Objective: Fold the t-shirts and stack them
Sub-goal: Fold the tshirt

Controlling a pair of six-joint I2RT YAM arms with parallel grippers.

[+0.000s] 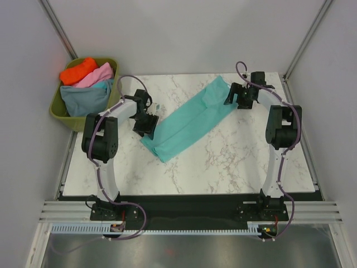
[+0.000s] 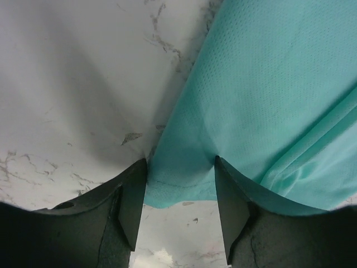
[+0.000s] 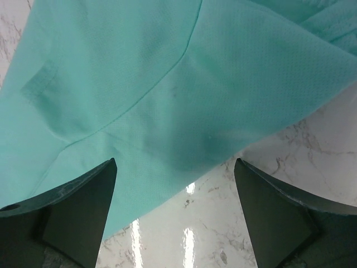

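Observation:
I should use my left gripper to swing the t-shirt's near end (image 1: 160, 151) around and straighten the t-shirt before folding, because the teal-green t-shirt (image 1: 191, 118) lies at a slant across the marble table.
A teal-green t-shirt (image 1: 189, 120), folded into a long strip, lies diagonally on the marble table. My left gripper (image 1: 146, 125) is at its near-left end. In the left wrist view the gripper (image 2: 181, 162) is open, its fingers straddling the corner of the shirt (image 2: 268, 84) without clamping it. My right gripper (image 1: 233, 96) is at the far-right end. In the right wrist view it (image 3: 175, 162) is wide open just over the edge of the shirt (image 3: 139, 72). The orange (image 1: 78, 71), pink (image 1: 96, 75), light teal (image 1: 104, 85) and slate blue-grey (image 1: 83, 99) shirts lie heaped in the tub.
The olive-green tub (image 1: 66, 118) stands off the table's far-left corner, beside the left arm. Bare marble table top (image 1: 223, 162) lies in front of the shirt. Grey walls close in the back and both sides.

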